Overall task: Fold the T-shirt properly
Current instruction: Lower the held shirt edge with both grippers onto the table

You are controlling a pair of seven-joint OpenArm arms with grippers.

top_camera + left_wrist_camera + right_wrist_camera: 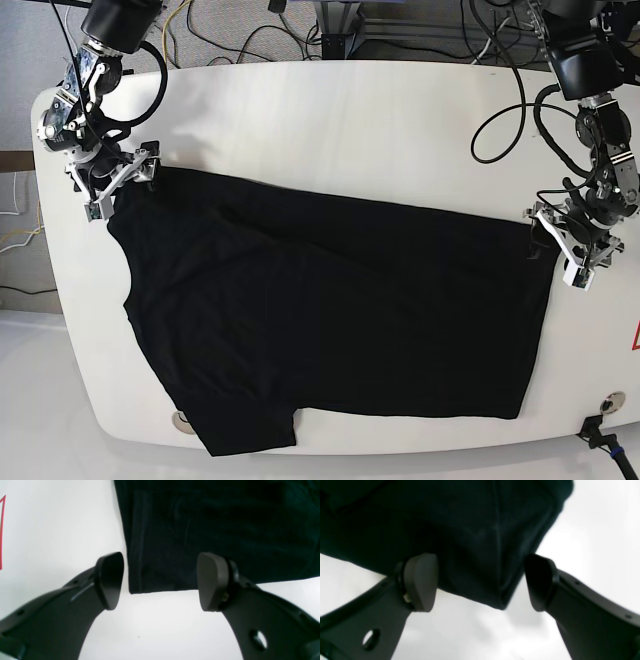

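The black T-shirt point(350, 310) is lying flat and folded in half, so I expect its sleeve point(243, 425) to drag along when I pull the near corners back toward the table edge by my base.
The black T-shirt point(330, 320) lies spread across the white table point(350, 130), with a sleeve hanging toward the front edge. In the base view my right gripper point(112, 190) stands at the shirt's far left corner, and my left gripper point(556, 245) stands at its far right corner. In the left wrist view the left gripper point(161, 581) is open, and a hemmed corner of the T-shirt point(200, 530) lies between its fingers. In the right wrist view the right gripper point(480, 582) is open too, with a pointed corner of the T-shirt point(470, 542) lying between its pads. Neither gripper pinches the cloth.
Cables point(300, 35) run along the table's back edge. A red mark point(635, 340) sits at the right rim, and a red line point(2, 530) shows in the left wrist view. Small round fittings point(183, 423) sit by the front edge.
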